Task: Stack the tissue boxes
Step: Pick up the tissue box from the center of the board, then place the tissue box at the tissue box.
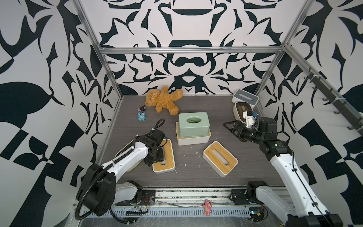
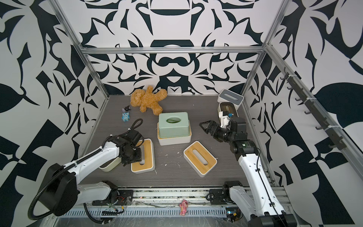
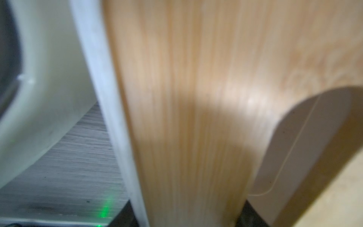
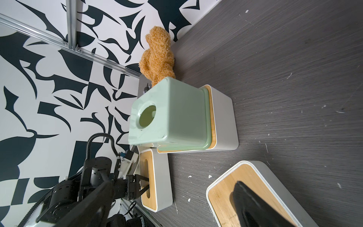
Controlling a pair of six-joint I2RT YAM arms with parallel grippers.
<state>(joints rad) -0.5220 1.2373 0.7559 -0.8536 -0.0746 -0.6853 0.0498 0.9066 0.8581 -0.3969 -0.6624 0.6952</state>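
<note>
The second bamboo-lid box (image 1: 164,160) will stay in one piece when I carry it, because the bamboo lid sits snugly inside its white rim (image 1: 172,155).
A sage green tissue box (image 1: 192,123) sits on a white bamboo-lid tissue box (image 1: 193,140) mid-table. My left gripper (image 1: 158,158) is shut on a second bamboo-lid box (image 1: 167,155) at the front left. One finger is in the slot and the other is outside the white wall, with the lid strip (image 3: 186,137) filling the gap. A cream box (image 2: 110,165) lies under that arm. A third bamboo-lid box (image 1: 220,157) lies at the front right. At the back right stand a grey-lid box (image 1: 244,97) and a brown-lid cream box (image 1: 242,110). My right gripper (image 1: 228,127) hovers open and empty right of the stack.
A brown teddy bear (image 1: 163,101) lies at the back, by a small blue robot toy (image 1: 141,116) and a dark figurine (image 1: 142,108). A pink toy (image 1: 207,209) sits on the front rail. Patterned walls and metal posts close in the table.
</note>
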